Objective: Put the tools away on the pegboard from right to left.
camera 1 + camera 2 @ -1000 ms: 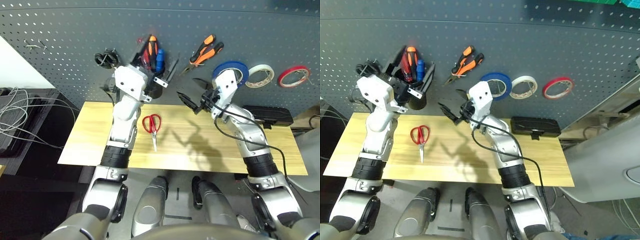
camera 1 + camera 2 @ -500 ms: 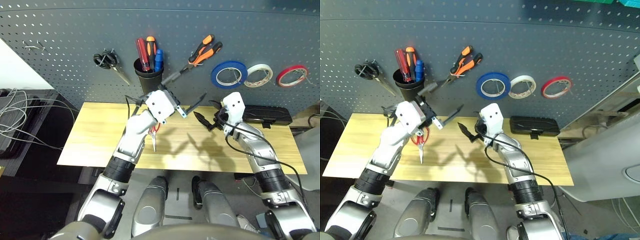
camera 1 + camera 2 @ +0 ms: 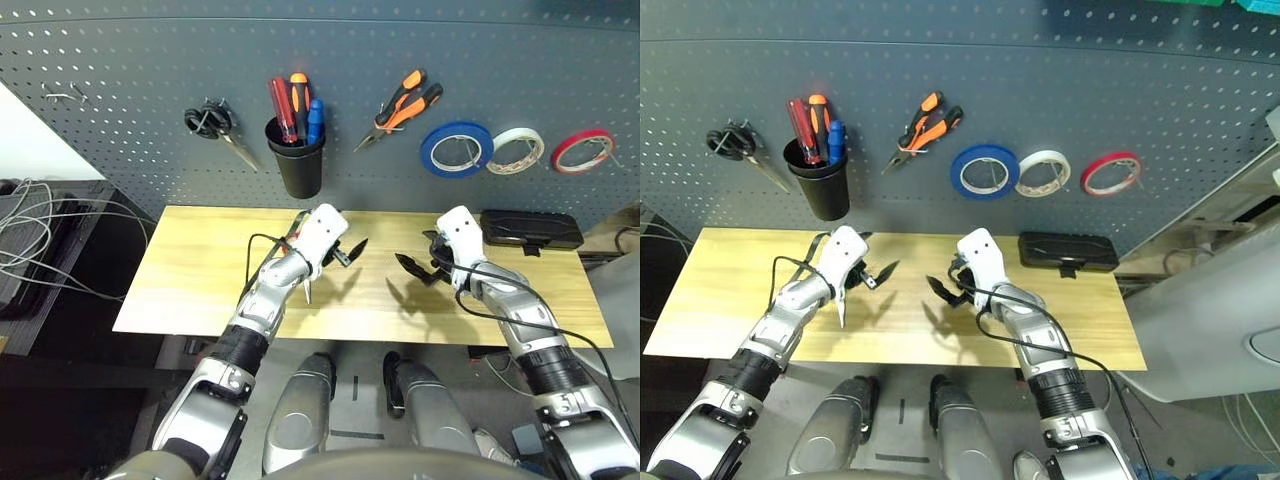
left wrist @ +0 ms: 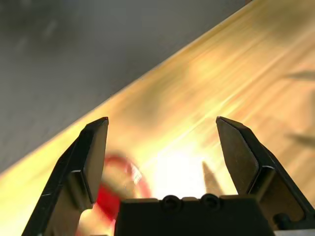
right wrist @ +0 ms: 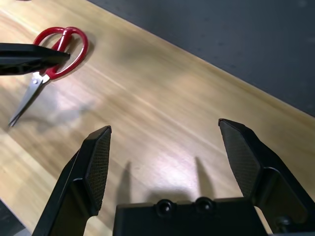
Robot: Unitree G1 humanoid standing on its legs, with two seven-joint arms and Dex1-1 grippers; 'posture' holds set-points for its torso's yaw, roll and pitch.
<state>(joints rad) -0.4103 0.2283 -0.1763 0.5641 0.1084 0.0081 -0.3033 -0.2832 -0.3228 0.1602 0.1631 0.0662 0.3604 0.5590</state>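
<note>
The red-handled scissors' loops (image 5: 63, 43) are open and clear of other tools, so my left gripper should keep going down wide open until its fingers are on both sides of one loop's outer side (image 5: 43, 33).
The red-handled scissors (image 5: 63, 47) lie flat on the wooden table (image 3: 200, 270), their blade tip (image 3: 308, 292) poking out from under my left forearm. My left gripper (image 3: 338, 250) hovers open just above their handles, with nothing between its fingers (image 4: 93, 152). My right gripper (image 3: 415, 262) is open and empty over the table's middle. On the pegboard (image 3: 120, 60) hang the blue tape roll (image 3: 458, 148) and the orange-and-black pliers (image 3: 402, 104). The blue-handled screwdriver (image 3: 317, 118) stands in the black cup (image 3: 300, 168).
Black-handled scissors (image 3: 213, 124) hang left of the cup. White (image 3: 519, 150) and red (image 3: 585, 150) tape rings hang right of the blue roll. A black case (image 3: 530, 228) lies at the table's back right. Cables (image 3: 50, 230) run off the table's left side.
My left arm has swung down from the cup on the pegboard to just over the red scissors. The right arm has also dropped from the board toward the table. Both grippers stayed open.
</note>
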